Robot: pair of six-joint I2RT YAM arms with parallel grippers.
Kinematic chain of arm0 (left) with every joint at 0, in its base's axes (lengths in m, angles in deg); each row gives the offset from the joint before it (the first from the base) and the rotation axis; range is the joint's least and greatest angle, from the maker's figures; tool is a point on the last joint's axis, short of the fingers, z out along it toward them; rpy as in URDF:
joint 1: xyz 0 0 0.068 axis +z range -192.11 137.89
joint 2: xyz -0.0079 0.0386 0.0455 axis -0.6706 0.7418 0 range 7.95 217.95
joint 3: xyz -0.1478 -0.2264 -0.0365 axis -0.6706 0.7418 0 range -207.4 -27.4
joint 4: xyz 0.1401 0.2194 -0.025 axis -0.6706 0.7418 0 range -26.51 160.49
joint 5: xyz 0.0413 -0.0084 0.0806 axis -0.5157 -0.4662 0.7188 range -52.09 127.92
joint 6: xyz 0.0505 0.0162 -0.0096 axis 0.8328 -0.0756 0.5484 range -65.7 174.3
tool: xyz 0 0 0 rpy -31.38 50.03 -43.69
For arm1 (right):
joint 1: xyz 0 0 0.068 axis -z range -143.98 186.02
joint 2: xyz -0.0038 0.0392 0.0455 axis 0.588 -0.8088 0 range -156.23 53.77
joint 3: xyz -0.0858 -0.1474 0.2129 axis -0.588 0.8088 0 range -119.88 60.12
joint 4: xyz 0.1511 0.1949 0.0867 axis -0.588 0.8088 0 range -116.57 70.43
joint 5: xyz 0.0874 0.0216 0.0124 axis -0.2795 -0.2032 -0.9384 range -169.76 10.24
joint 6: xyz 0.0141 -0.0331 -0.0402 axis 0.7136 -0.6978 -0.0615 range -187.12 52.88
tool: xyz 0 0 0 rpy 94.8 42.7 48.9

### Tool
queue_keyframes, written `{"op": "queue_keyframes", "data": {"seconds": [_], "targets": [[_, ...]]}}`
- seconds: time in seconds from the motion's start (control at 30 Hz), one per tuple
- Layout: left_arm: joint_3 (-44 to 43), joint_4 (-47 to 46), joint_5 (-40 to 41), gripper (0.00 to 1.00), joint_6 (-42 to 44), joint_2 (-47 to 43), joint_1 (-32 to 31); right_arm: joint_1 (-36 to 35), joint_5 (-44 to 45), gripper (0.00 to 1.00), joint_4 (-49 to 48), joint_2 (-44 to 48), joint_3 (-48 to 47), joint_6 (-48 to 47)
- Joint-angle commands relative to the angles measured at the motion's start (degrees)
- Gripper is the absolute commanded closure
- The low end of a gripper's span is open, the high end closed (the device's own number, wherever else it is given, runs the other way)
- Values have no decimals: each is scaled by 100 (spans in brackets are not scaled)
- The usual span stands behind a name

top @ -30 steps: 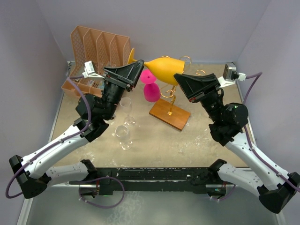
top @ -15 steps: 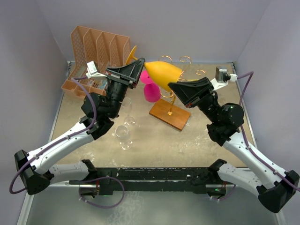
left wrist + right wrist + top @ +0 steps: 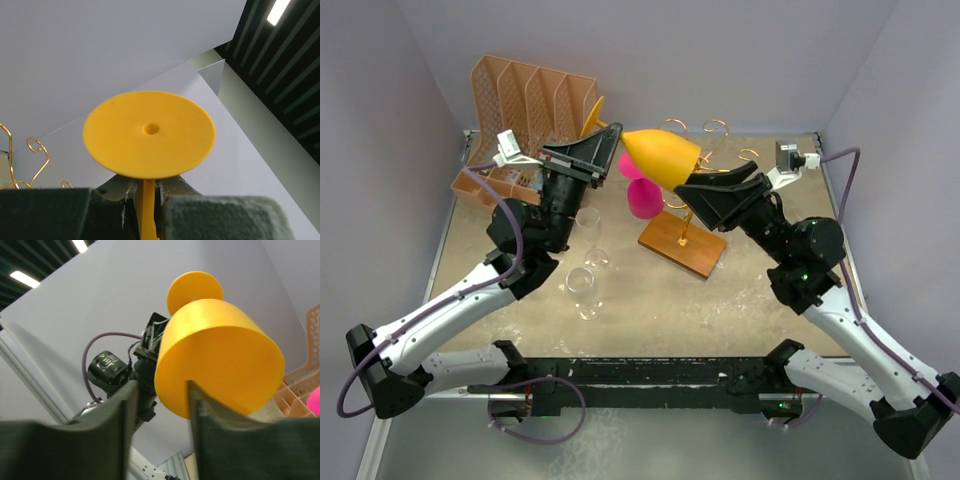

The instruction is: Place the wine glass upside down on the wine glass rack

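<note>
The yellow wine glass meets my right gripper at its bowl's rim (image 3: 690, 168), so next my left gripper turns the round foot (image 3: 592, 117) up so that my right gripper can take it.
The yellow wine glass (image 3: 660, 153) hangs in the air on its side, above the back of the table. My left gripper (image 3: 607, 142) is shut on its thin stem (image 3: 145, 205), just under the round foot (image 3: 149, 134). My right gripper (image 3: 698, 186) is open at the bowl's rim. In the right wrist view one finger (image 3: 227, 440) lies against the bowl (image 3: 220, 355), and the other finger (image 3: 117, 430) stands clear of it. The wine glass rack (image 3: 682, 243), gold wire on a wooden base, stands below the glass. Its gold curls (image 3: 35, 150) show in the left wrist view.
A pink glass (image 3: 642, 195) hangs upside down on the rack's left side. Two clear glasses (image 3: 588, 225) (image 3: 583, 290) stand on the table under my left arm. An orange file organizer (image 3: 525, 100) fills the back left corner.
My left gripper has closed on the stem. My right gripper has opened off the bowl's rim. The glass has shifted slightly left and up.
</note>
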Motion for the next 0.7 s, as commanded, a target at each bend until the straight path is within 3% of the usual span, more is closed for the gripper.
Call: {"op": "queue_keyframes", "data": {"seconds": [0.0, 0.23, 0.43, 0.67], "targets": [[-286, 112, -98, 100, 686, -441, 3, -9, 442, 34, 1164, 399, -524, -480], [-408, 1315, -522, 100, 1759, -865, 6, -14, 1051, 30, 2660, 824, -836, -876], [-629, 2885, -2445, 100, 3284, -934, 3, -14, 1203, 28, 3287, 773, -1381, -862], [-255, 3092, -3194, 100, 4020, -1101, 8, -14, 780, 28, 3677, 95, -2037, -684]]}}
